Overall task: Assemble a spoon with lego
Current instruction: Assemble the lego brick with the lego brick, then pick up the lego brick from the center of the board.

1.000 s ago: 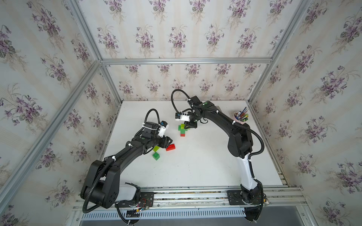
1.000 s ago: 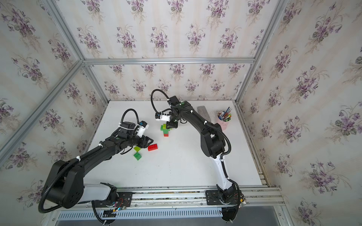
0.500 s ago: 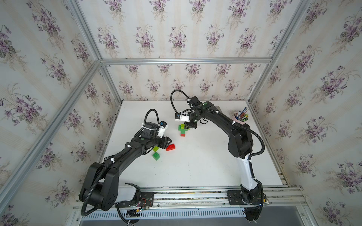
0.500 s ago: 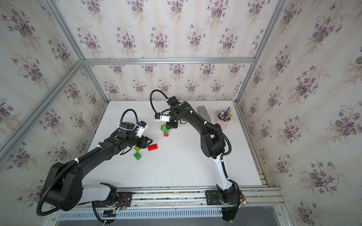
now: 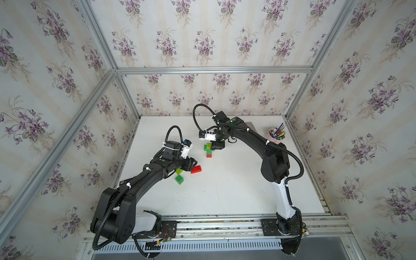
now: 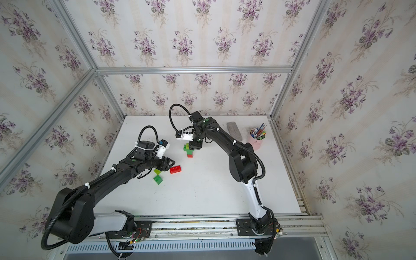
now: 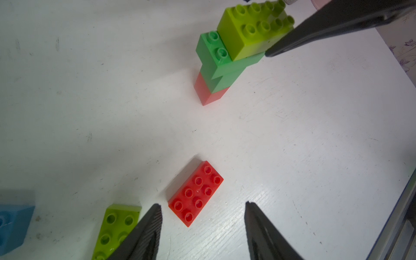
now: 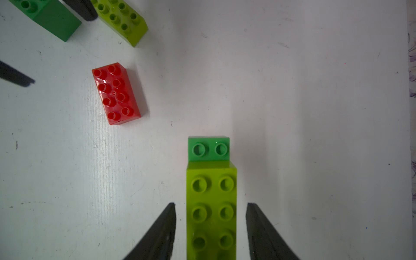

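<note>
Next, my left gripper turns in line with the red brick (image 7: 195, 193), because the brick slants across its fingers. Then it should take the brick and put it in front of the spoon (image 5: 215, 180).
The partly built stack (image 5: 209, 149) (image 6: 189, 150) stands mid-table: a red brick at the bottom, green bricks above it, and a long lime brick (image 8: 211, 202) (image 7: 252, 29) on top. My right gripper (image 8: 211, 203) (image 5: 217, 146) is open astride that lime brick, with a gap on each side. Loose lego lies near my left gripper (image 7: 202, 203) (image 5: 194, 162), which is open and holds nothing. A red 2x4 brick (image 7: 195, 193) (image 5: 196, 169) (image 8: 116, 93) lies on the table, well below the fingertips, untouched. Beside it lie a lime brick (image 7: 114, 227) (image 5: 179, 171) and a green brick (image 5: 179, 179) (image 8: 49, 18).
A light blue brick (image 7: 12, 225) lies at the edge of the left wrist view. A pink cup of pens (image 5: 277, 136) (image 6: 257, 139) and a grey block (image 6: 234, 130) stand at the back right. Papered walls close in three sides; a metal rail (image 5: 213, 225) runs along the front.
My right gripper has opened and let go of the lime brick on top of the build. The left arm has barely moved.
</note>
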Controlling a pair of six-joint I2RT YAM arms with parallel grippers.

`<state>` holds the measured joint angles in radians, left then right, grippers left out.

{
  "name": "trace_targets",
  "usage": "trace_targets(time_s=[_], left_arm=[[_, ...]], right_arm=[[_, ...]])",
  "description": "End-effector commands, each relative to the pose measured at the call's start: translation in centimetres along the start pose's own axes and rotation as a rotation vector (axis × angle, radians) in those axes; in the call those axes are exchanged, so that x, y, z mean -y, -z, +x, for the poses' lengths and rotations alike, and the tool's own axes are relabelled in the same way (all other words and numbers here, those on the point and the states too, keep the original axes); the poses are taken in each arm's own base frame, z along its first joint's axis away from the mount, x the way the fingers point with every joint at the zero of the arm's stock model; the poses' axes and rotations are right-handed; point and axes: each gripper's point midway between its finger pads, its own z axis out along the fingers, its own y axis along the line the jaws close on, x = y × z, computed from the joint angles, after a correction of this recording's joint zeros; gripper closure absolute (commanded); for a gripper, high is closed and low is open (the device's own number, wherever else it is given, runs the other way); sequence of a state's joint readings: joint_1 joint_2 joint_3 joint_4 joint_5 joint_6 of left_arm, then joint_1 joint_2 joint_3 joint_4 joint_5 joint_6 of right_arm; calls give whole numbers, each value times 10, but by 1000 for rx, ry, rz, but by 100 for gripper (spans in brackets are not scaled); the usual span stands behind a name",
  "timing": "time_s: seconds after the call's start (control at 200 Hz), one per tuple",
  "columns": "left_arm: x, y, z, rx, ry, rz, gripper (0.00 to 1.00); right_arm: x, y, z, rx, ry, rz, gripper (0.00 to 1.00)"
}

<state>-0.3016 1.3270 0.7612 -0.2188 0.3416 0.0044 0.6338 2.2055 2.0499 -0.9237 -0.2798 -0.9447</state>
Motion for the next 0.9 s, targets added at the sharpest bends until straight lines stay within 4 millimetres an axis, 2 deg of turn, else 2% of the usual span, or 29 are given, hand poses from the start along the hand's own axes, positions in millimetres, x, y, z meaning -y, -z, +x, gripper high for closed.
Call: trace_targets(time_s=[0.0, 0.215, 0.405, 0.53, 0.734, 0.774, 0.789, 0.894], left_arm=[[1, 4, -1, 0, 7, -2, 37], [0, 16, 6, -68, -10, -30, 36], [-1, 30, 20, -177, -95, -72, 35], [0, 35, 29, -286, -190, -95, 35], [4, 20, 38, -390, -364, -99, 34], [3, 10, 45, -437, -383, -88, 34], [3, 7, 46, -445, -392, -88, 34], [2, -7, 50, -491, -435, -83, 34]], right_arm=[[-3, 8, -2, 3, 0, -4, 43], [2, 29, -14, 36, 12, 47, 39], [3, 66, -26, 76, 23, 114, 39], [-1, 87, -21, 109, 17, 170, 39], [-11, 117, 15, 184, -61, 281, 39], [-18, 119, 20, 192, -71, 290, 39], [-11, 124, 34, 185, -102, 312, 39], [-20, 134, 61, 184, -153, 349, 38]])
